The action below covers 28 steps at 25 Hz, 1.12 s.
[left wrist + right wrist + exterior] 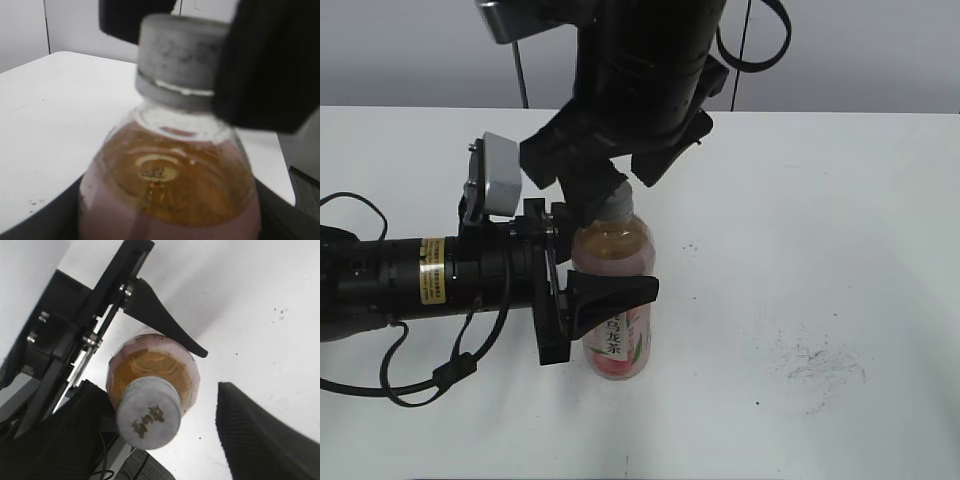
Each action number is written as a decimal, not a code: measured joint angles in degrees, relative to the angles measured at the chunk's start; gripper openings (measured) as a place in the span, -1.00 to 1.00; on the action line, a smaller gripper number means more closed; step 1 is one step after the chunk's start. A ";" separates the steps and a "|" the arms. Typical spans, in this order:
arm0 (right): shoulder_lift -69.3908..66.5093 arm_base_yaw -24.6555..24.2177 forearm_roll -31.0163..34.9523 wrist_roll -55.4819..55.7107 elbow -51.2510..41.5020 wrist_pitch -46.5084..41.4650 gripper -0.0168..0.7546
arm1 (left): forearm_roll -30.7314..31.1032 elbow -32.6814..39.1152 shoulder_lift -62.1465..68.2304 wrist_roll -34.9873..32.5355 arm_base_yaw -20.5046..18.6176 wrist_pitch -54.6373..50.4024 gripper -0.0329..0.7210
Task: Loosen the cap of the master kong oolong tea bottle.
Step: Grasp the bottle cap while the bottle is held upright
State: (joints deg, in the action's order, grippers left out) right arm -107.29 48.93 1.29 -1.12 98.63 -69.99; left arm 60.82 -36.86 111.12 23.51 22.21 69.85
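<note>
When I turn the cap, the cap should twist clear off while the bottle stays put: my left gripper clamps the bottle's body.
The master kong oolong tea bottle stands upright on the white table, amber tea above a pink label. My left gripper comes in from the left and is shut on the bottle's body, with one black finger across the front. The grey-white cap sits on the neck. My right gripper hangs over it from above, open. In the right wrist view the cap lies close to the left finger, and the right finger stands well apart. The left wrist view shows the cap and the bottle shoulder.
The white table carries small dark specks and smudges at the right front. The left arm's body and cables lie low across the left side. A grey wall stands behind the table's far edge.
</note>
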 joint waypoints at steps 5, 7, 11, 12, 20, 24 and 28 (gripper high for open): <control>0.00 0.00 -0.17 1.12 0.00 0.00 0.10 | 0.00 0.00 0.00 0.00 0.00 0.00 0.27; 0.00 0.00 -0.05 -0.17 0.00 0.00 -0.13 | 0.00 0.00 0.00 0.04 0.00 0.00 0.27; 0.00 0.00 0.18 -8.12 0.00 0.00 -0.26 | -0.05 0.00 0.00 0.04 0.00 -0.05 0.27; 0.00 0.00 0.24 -10.99 0.00 0.00 -0.26 | -0.05 0.00 0.00 0.04 0.00 -0.05 0.27; 0.00 0.00 1.12 -50.63 0.00 -0.11 -0.26 | 0.18 0.00 0.00 -0.07 0.00 0.00 0.27; 0.05 0.07 1.24 -77.49 0.00 -0.36 -0.25 | 0.30 0.00 0.00 -0.24 0.00 0.00 0.27; 0.05 0.18 1.26 -104.82 0.00 -0.36 -0.25 | 0.30 0.00 0.00 -0.24 0.00 0.00 0.27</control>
State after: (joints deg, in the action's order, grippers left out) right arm -107.23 49.11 2.55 -105.94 98.63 -70.35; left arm 61.13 -36.86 111.12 23.27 22.21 69.84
